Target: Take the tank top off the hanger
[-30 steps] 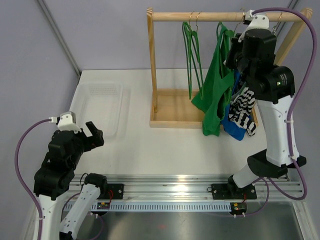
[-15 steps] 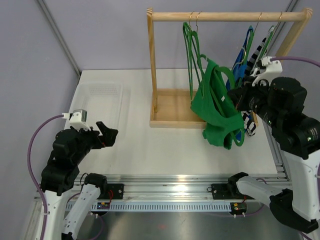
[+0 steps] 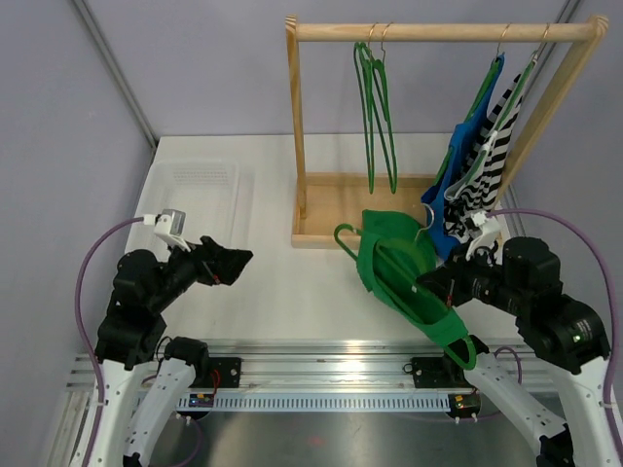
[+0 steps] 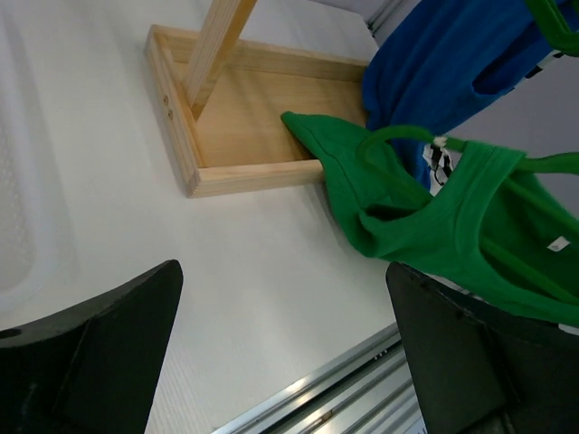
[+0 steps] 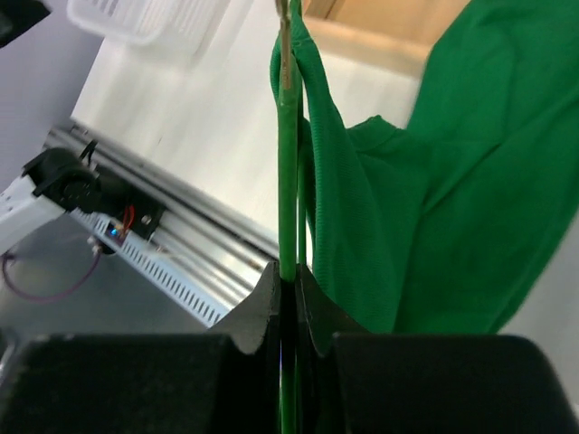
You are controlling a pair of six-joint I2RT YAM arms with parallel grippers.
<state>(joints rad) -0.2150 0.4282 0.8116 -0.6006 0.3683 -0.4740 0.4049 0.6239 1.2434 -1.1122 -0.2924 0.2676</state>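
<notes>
I keep my left gripper moving toward the green strap (image 3: 368,259), which faces its open fingers beside the hanger's loose end (image 3: 344,233), until they close there.
A green tank top (image 3: 404,268) hangs on a green hanger (image 3: 343,232), off the rack and low over the table's front right. My right gripper (image 3: 428,288) is shut on the hanger's green bar (image 5: 288,181); the tank top (image 5: 452,163) drapes to the left of it. My left gripper (image 3: 234,263) is open and empty at the front left, pointing right toward the tank top (image 4: 452,208), well apart from it. Its dark fingers (image 4: 90,362) frame the left wrist view.
A wooden rack (image 3: 428,31) with a tray base (image 3: 321,209) stands at the back. Two bare green hangers (image 3: 375,107) hang on it, with a blue top (image 3: 458,175) and a striped top (image 3: 487,165) at the right. A clear plastic bin (image 3: 195,209) sits at the left.
My right gripper has carried the hanger with the green tank top off the rail, down and forward to the table's front. My left gripper has swung right.
</notes>
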